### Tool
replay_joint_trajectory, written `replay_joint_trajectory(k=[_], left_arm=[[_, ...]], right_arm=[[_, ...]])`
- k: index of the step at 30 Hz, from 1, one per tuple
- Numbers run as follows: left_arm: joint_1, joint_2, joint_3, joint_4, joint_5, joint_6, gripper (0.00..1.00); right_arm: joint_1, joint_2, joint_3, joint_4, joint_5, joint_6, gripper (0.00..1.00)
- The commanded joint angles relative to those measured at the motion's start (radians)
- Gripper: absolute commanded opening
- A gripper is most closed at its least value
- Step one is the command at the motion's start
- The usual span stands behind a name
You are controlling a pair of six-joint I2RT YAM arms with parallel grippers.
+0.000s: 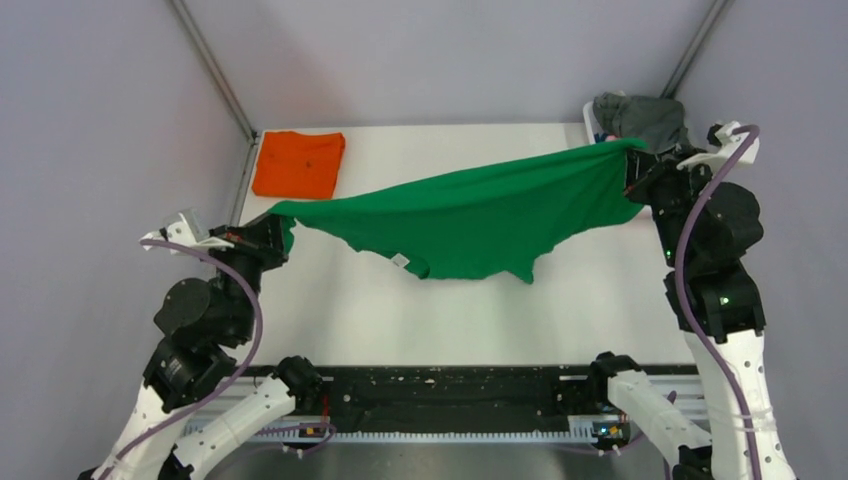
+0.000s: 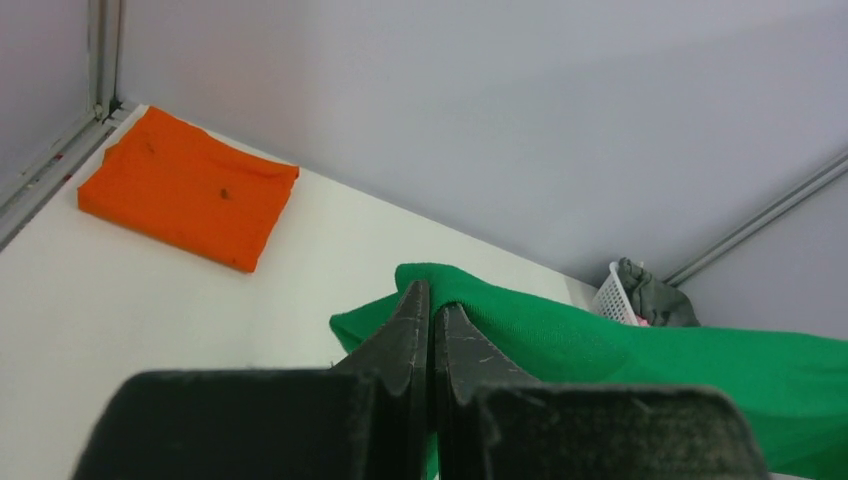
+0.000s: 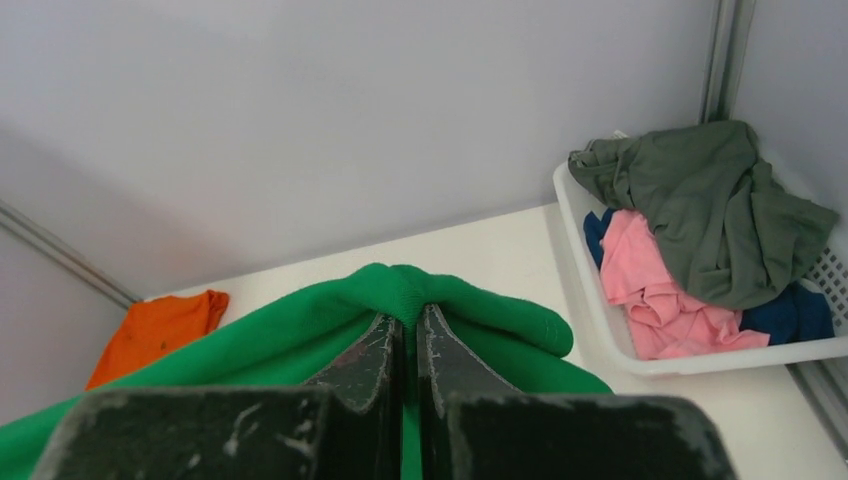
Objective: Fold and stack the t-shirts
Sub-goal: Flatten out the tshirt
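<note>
The green t-shirt hangs askew with an uneven lower edge [image 1: 524, 272], so next I lay it over the white table [image 1: 450, 322] with both grippers and grab other edges before folding.
The bright green t-shirt [image 1: 470, 215] hangs stretched in the air between both arms, its loose lower edge drooping toward the table. My left gripper [image 1: 280, 226] is shut on its left end; in the left wrist view the gripper [image 2: 432, 310] pinches the green cloth [image 2: 620, 350]. My right gripper [image 1: 632, 160] is shut on its right end; in the right wrist view the gripper [image 3: 410, 318] clamps a green fold [image 3: 330, 320]. A folded orange t-shirt [image 1: 298, 163] lies flat at the far left corner and shows in the left wrist view [image 2: 185, 187] too.
A white plastic basket [image 3: 600, 290] at the far right corner holds a grey tee [image 3: 710, 205], a pink one [image 3: 655, 290] and a blue one [image 3: 795, 315]. The white table [image 1: 430, 310] lies below the shirt. Grey walls close in on the left, back and right.
</note>
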Motion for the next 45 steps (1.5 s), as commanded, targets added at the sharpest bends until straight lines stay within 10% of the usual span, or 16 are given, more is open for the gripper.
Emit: replay_joint_trajectory(k=[1, 11, 21, 29, 31, 33, 37, 45], left_arm=[[0.001, -0.028, 0.111, 0.033, 0.015, 0.038, 0.0], [0.001, -0.064, 0.227, 0.048, 0.164, 0.058, 0.0], [0.022, 0.439, 0.315, 0.07, -0.28, 0.187, 0.0], [0.448, 0.964, 0.294, 0.098, 0.162, 0.009, 0.0], [0.462, 1.123, 0.338, 0.136, 0.213, 0.032, 0.23], [0.472, 1.289, 0.469, 0.049, 0.248, 0.021, 0.63], [0.471, 1.503, 0.771, -0.25, 0.249, -0.037, 0.81], [0.468, 1.286, 0.463, -0.115, 0.525, -0.088, 0.99]], right_arm=[[-0.004, -0.027, 0.115, 0.003, -0.022, -0.009, 0.0], [-0.005, -0.098, 0.259, -0.098, -0.143, -0.009, 0.0], [-0.004, -0.053, 0.107, -0.107, -0.06, 0.026, 0.0], [-0.005, 0.226, -0.204, 0.011, -0.012, 0.095, 0.04], [-0.006, 0.357, -0.244, 0.094, -0.002, 0.097, 0.22], [-0.008, 0.499, -0.212, 0.1, 0.023, 0.101, 0.61], [-0.01, 0.669, -0.092, 0.013, 0.021, 0.119, 0.96], [-0.011, 0.575, -0.228, 0.09, -0.011, 0.077, 0.99]])
